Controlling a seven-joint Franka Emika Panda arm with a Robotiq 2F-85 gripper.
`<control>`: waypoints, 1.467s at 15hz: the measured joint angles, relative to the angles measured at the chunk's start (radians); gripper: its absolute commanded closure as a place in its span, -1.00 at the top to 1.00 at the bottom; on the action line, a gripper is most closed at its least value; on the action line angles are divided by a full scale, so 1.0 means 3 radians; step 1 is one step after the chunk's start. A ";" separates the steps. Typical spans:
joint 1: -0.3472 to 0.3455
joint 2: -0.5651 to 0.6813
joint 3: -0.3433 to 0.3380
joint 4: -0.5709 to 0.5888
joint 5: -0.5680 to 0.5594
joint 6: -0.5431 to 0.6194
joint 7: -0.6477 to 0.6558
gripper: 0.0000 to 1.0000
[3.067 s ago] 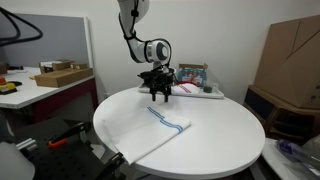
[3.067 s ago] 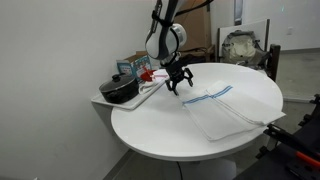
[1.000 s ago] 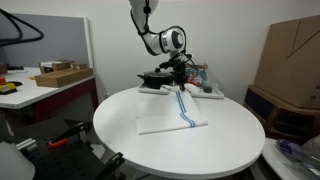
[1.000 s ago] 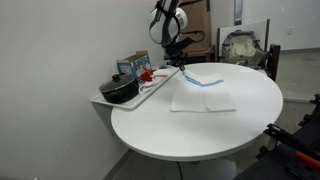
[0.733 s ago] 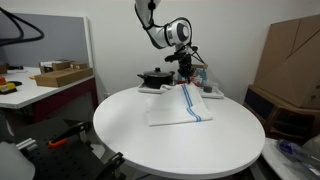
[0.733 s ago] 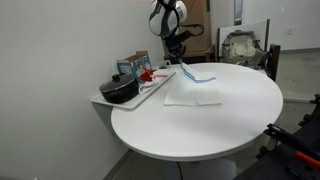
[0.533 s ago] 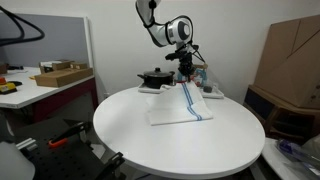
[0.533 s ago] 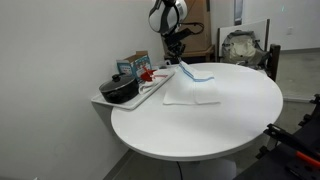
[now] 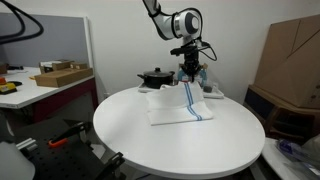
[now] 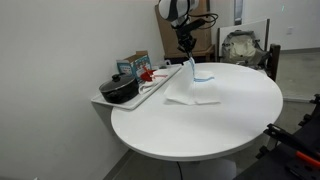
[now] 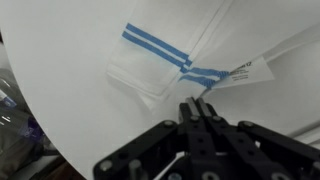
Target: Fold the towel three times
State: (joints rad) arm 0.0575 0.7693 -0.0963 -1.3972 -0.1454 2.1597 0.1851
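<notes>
I should carry on moving my gripper over the towel's flat striped end (image 9: 199,114) and let go there, because its fingers hold the towel's raised striped edge (image 9: 189,93) and that end lies open.
The towel (image 9: 178,110) is a white cloth with blue stripes, lying partly folded on the round white table (image 9: 130,145). One striped edge is lifted off the surface. My gripper (image 9: 188,70) hangs above the towel's far side, shut on that raised edge. In the other exterior view the gripper (image 10: 186,55) holds the cloth up over the rest of the towel (image 10: 192,95) on the table (image 10: 200,135). The wrist view shows the gripper (image 11: 200,108) pinching the towel (image 11: 190,40) by the striped corner, with a small label (image 11: 245,72) beside it.
A black pan (image 9: 155,76) sits on a tray (image 10: 150,90) at the table's edge behind the towel, with small packages (image 10: 135,66) nearby. A cardboard box (image 9: 290,55) stands beside the table, and a side desk (image 9: 45,90) carries a flat box.
The gripper has risen and moved sideways away from the pan, drawing the striped edge of the towel up with it. The cloth stands steeper than before.
</notes>
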 measured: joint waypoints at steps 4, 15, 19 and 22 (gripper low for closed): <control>-0.0207 -0.0263 0.0110 -0.0308 0.0013 -0.0298 -0.0644 -0.99; -0.0534 -0.0316 0.0013 -0.0496 -0.0171 -0.0662 -0.1151 -0.99; -0.0537 -0.0276 -0.0032 -0.0508 -0.0351 -0.0662 -0.1152 -0.99; -0.0527 -0.0264 -0.0042 -0.0628 -0.0539 -0.0635 -0.1151 -0.99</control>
State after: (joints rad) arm -0.1005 0.6900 -0.1091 -1.5855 -0.3070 1.9691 -0.1604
